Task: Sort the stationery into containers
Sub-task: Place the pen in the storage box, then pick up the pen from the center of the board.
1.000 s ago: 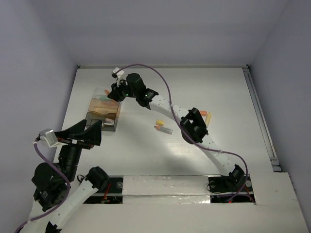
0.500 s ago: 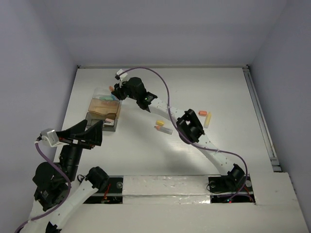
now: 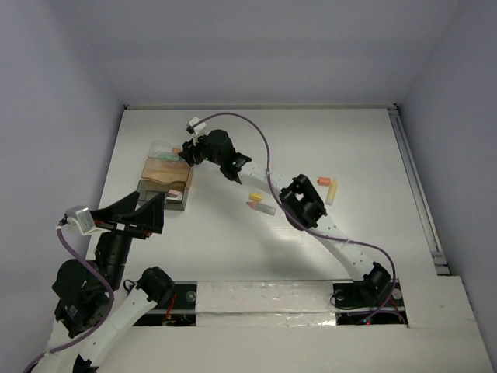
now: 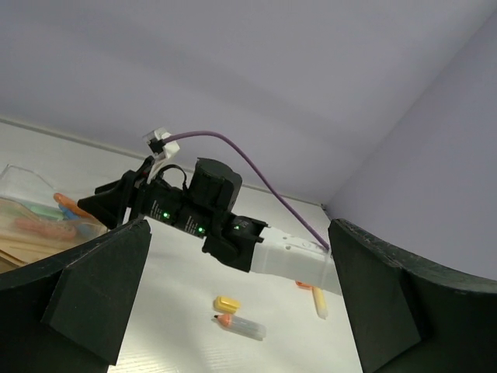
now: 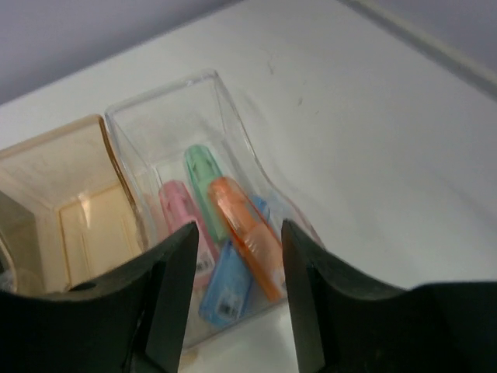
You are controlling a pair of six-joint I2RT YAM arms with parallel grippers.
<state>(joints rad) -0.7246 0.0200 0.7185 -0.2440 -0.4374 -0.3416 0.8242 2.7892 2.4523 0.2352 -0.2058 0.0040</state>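
My right gripper should get the highlighter (image 3: 331, 192) and pass it over, because the yellow highlighter is away from the yellow cap (image 3: 255, 196) and far from my left gripper.
The container (image 3: 165, 186) has a clear compartment (image 5: 167, 116), a tan one (image 5: 74, 194) and a grey end. Orange (image 5: 245, 233), green (image 5: 203, 175), pink (image 5: 182, 217) and blue (image 5: 225, 287) highlighters lie in the clear compartment. My right gripper (image 3: 185, 149) hovers over that compartment, open and empty (image 5: 237, 264). My left gripper (image 3: 147, 214) is open and empty (image 4: 237, 256), raised near the grey end. A yellow cap (image 3: 254, 195) and a clear piece with an orange tip (image 3: 262, 207) lie mid-table. A yellow highlighter (image 3: 333, 191) and a small orange piece (image 3: 323, 181) lie further right.
The right arm (image 3: 303, 203) stretches across the table above the loose pieces, trailing a purple cable (image 3: 260, 136). A rail (image 3: 415, 186) runs along the table's right edge. The left wrist view also shows the yellow cap (image 4: 226, 304) and clear piece (image 4: 241, 326).
The right wrist has shifted slightly while the gripper stays over the clear compartment, and its elbow has moved a little left. The left arm has not moved.
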